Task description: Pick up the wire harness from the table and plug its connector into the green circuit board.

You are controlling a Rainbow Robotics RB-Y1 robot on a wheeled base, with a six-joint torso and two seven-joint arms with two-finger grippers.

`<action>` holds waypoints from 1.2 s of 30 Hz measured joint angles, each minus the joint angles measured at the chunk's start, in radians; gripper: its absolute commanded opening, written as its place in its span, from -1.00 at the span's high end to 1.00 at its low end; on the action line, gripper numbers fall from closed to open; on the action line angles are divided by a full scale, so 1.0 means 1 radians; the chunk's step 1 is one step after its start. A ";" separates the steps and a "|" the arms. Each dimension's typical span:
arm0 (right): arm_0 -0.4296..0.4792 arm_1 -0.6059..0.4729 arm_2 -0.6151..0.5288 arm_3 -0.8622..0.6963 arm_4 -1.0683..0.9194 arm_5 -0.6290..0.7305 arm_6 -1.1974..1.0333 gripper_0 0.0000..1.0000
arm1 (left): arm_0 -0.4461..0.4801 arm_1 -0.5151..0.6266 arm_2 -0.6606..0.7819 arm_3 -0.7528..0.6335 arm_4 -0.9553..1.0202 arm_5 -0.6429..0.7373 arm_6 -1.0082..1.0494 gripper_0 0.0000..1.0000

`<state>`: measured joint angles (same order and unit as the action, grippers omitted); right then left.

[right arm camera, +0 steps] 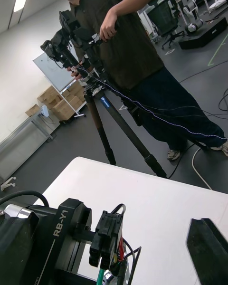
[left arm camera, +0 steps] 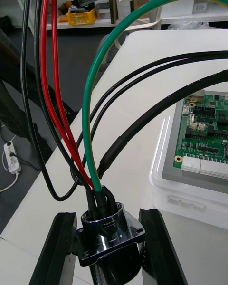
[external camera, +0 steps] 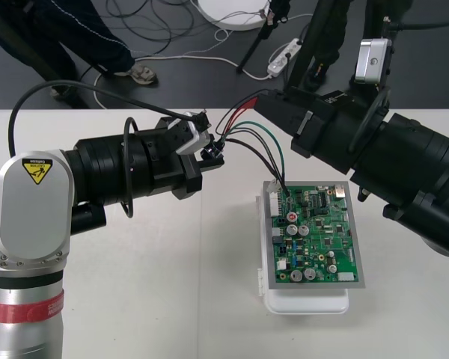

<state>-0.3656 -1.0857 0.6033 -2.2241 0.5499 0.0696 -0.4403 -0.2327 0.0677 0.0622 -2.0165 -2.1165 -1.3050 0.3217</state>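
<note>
I expect the round metal socket to dangle and trail along when I carry the black plug, because curved red wires run into the socket.
The green circuit board sits on its white base right of the table's middle. My left gripper hovers to the board's far left, shut on the harness's round metal socket, which is pinched between both fingers. Green and black wires arc from the socket to the board's far left corner; I cannot tell whether the plug is seated there. My right gripper hangs above the wires just beyond the board, open, one finger standing far to the side.
Both arms crowd the far half of the table over the wires. Bare table lies left of the board and in front of it. Cables and a white power strip lie on the dark floor past the far edge.
</note>
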 measured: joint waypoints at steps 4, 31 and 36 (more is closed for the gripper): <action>0.000 0.000 0.002 0.000 0.000 0.000 0.000 1.00 | 0.000 0.000 0.000 0.000 0.002 0.000 0.004 0.99; -0.002 0.000 0.006 0.000 0.042 0.000 0.000 1.00 | 0.011 0.000 0.000 0.000 0.033 0.000 0.053 0.99; -0.002 0.000 0.006 0.000 0.047 0.000 0.000 1.00 | 0.011 0.000 0.000 0.000 0.037 0.000 0.053 0.72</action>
<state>-0.3679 -1.0854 0.6097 -2.2240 0.5967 0.0695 -0.4403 -0.2217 0.0677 0.0622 -2.0165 -2.0794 -1.3050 0.3750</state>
